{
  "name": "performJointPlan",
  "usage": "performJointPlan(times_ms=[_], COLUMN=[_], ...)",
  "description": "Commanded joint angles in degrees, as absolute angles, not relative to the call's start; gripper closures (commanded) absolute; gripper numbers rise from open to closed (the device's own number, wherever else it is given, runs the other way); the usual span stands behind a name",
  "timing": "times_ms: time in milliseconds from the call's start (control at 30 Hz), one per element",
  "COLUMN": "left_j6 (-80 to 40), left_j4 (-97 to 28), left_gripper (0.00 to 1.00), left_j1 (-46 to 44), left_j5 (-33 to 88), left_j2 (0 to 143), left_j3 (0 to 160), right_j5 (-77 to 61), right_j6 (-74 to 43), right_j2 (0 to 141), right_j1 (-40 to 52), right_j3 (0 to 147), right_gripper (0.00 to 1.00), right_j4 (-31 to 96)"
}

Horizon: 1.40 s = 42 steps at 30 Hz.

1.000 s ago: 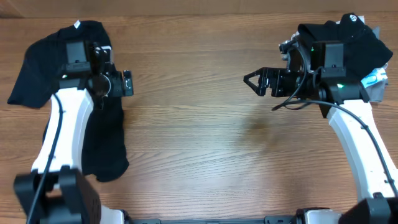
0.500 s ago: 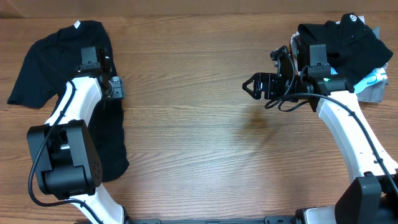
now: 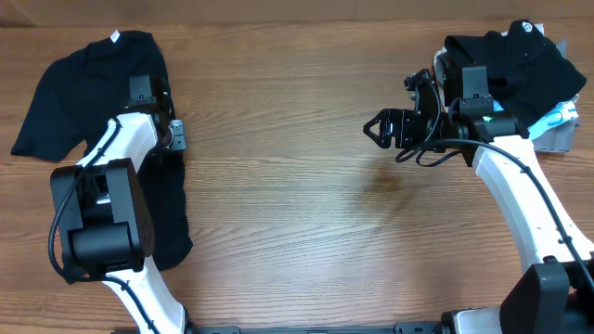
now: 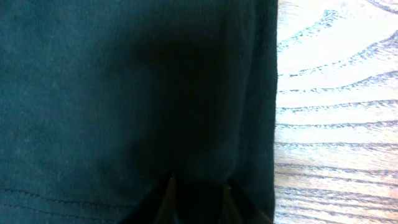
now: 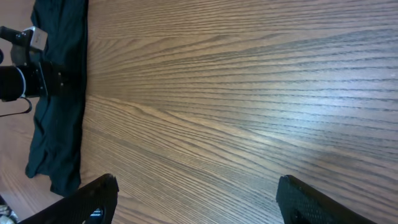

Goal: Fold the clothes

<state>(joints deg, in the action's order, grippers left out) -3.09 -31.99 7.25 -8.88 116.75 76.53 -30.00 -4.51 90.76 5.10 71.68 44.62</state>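
Observation:
The black T-shirt [image 3: 83,83] is beyond my right gripper's reach, so my left gripper should pull it toward the table's middle [image 3: 269,139], then grip the T-shirt's edge farther outward.
The clothes, a large black T-shirt [image 3: 83,93], lie spread at the table's left, with a strip running down toward the front [image 3: 167,223]. A small white label [image 3: 115,37] shows at the collar. My left gripper [image 3: 167,137] is down on the shirt's right edge. In the left wrist view its fingertips [image 4: 200,194] stand close together, pressed into the black fabric [image 4: 124,93] with a fold between them. My right gripper [image 3: 373,127] hovers over bare wood right of centre. It is open, its fingers [image 5: 93,200] wide apart with nothing between them [image 5: 196,200].
A pile of other garments [image 3: 501,56] sits at the back right: a black one with a round white logo [image 3: 525,28] and light-blue cloth [image 3: 559,119]. Bare wooden table [image 3: 297,213] lies between the arms. The right wrist view shows the left arm [image 5: 25,74] on the shirt [image 5: 59,137].
My left gripper has come down onto the shirt's right edge and its jaws have narrowed from wide open onto the fabric. The right arm shifted slightly, then stayed still.

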Motion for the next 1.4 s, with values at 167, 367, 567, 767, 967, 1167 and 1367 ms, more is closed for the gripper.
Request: performJointPlan(times_ms=[167, 367, 567, 767, 967, 1167, 1367], left_j6=[-4.78, -5.32, -5.32, -5.34, -5.37, -5.34, -4.86], left_j4=[-36.88, -51.99, -60.93, -61.45, -60.55, -60.62, -60.90], left_gripper=[0.96, 0.96, 0.96, 0.91, 0.73, 0.96, 0.67], left_j1=[7.42, 6.24, 1.74, -5.69, -8.67, -9.04, -9.10], left_j5=[-9.56, -3.99, 4.64, 5.63, 5.63, 6.00, 6.63], left_j2=[118.37, 118.37, 118.37, 118.37, 118.37, 118.37, 118.39], left_j3=[82.02, 98.32, 112.18, 117.95, 118.39, 118.39, 118.34], right_j5=[-28.27, -28.29, -28.32, -28.27, -28.25, -28.08, -28.08], right_j6=[-4.54, -4.56, -4.62, -4.73, -4.73, -4.75, -5.06], right_j2=[90.78, 90.78, 90.78, 90.78, 90.78, 90.78, 90.85], right_j1=[5.41, 5.41, 5.41, 5.41, 5.41, 5.41, 5.48], right_j3=[72.69, 72.69, 72.69, 72.69, 72.69, 72.69, 71.00], right_gripper=[0.14, 0.14, 0.13, 0.13, 0.13, 0.13, 0.13], right_j4=[44.25, 44.27, 44.31, 45.60, 46.68, 48.07, 50.96])
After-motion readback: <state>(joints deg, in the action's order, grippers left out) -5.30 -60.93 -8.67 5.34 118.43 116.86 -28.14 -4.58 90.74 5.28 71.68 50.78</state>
